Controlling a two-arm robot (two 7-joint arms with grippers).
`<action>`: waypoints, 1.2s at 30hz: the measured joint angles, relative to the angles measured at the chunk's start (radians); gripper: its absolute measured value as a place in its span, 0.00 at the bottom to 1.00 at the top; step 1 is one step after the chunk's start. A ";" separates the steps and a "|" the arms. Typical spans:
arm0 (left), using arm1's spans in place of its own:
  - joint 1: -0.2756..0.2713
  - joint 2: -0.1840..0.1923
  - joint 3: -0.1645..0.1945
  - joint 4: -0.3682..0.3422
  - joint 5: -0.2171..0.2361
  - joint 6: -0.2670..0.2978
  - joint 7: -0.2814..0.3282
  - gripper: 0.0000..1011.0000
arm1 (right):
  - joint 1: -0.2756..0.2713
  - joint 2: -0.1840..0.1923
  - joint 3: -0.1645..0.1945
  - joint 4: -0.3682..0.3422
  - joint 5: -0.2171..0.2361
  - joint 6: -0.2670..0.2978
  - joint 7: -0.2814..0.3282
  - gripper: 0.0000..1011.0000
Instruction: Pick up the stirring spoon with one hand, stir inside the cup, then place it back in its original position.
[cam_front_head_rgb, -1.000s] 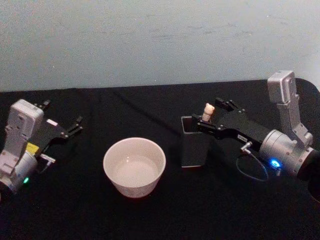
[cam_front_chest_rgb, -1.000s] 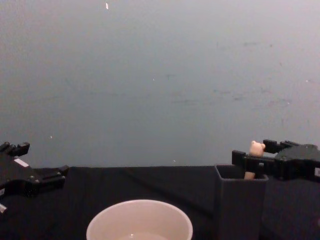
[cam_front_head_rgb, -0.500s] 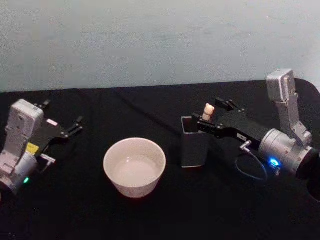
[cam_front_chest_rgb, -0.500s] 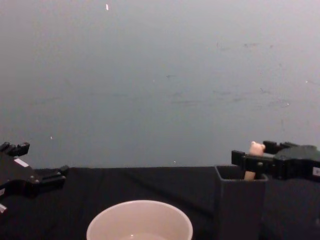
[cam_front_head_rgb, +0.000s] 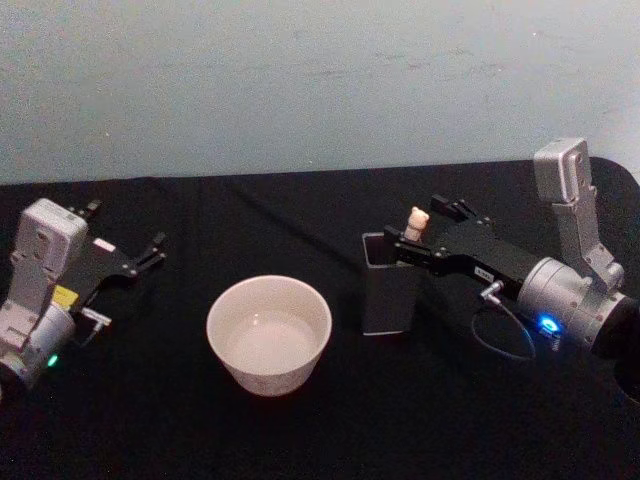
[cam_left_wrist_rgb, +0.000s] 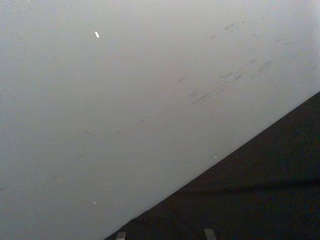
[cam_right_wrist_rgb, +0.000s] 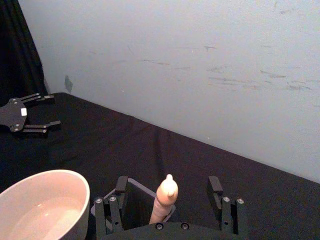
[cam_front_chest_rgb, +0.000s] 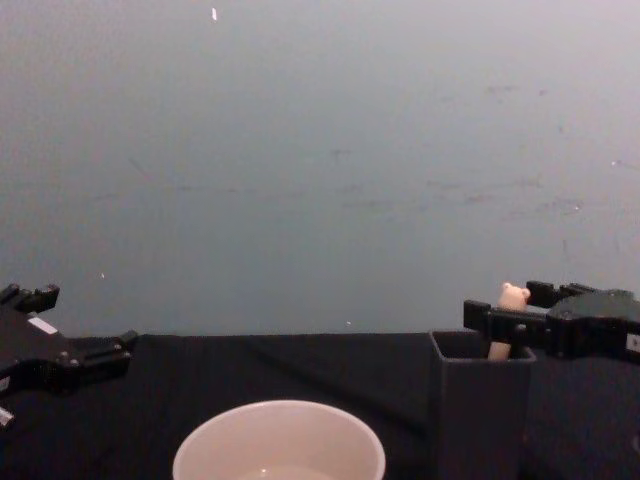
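My gripper will lift the stirring spoon (cam_front_chest_rgb: 513, 298), and the spoon will slide out freely. The spoon's handle leans in the holder's wide opening (cam_front_chest_rgb: 466, 346) with space around it.
The stirring spoon (cam_front_head_rgb: 416, 222) stands upright in a dark grey square holder (cam_front_head_rgb: 390, 285). Its beige bear-head handle (cam_front_chest_rgb: 511, 300) sticks out above the rim, and its bowl is hidden inside. My right gripper (cam_front_head_rgb: 417, 230) is open at the holder's top, one finger on each side of the handle (cam_right_wrist_rgb: 165, 199), and neither is pressed against it. The cream-white bowl (cam_front_head_rgb: 268, 333) sits left of the holder on the black table, with some clear liquid in it. My left gripper (cam_front_head_rgb: 124, 230) rests open at the far left.
A black cloth (cam_front_head_rgb: 300, 220) covers the table up to a pale blue-grey wall (cam_front_head_rgb: 300, 80). Bare cloth lies between the bowl (cam_front_chest_rgb: 279, 440) and the holder (cam_front_chest_rgb: 480, 400). From the right wrist view, the left gripper (cam_right_wrist_rgb: 27, 119) shows far off beyond the bowl (cam_right_wrist_rgb: 40, 207).
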 joint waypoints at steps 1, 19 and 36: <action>0.000 0.000 0.000 0.000 0.000 0.000 0.000 0.99 | 0.000 0.000 0.000 0.000 0.000 0.000 0.000 0.99; 0.000 0.000 0.000 0.000 0.000 0.000 0.000 0.99 | -0.002 0.001 0.000 -0.001 0.001 -0.002 0.000 0.78; 0.000 0.000 0.000 0.000 0.000 0.000 0.000 0.99 | -0.002 0.001 0.000 -0.001 0.001 -0.002 0.000 0.25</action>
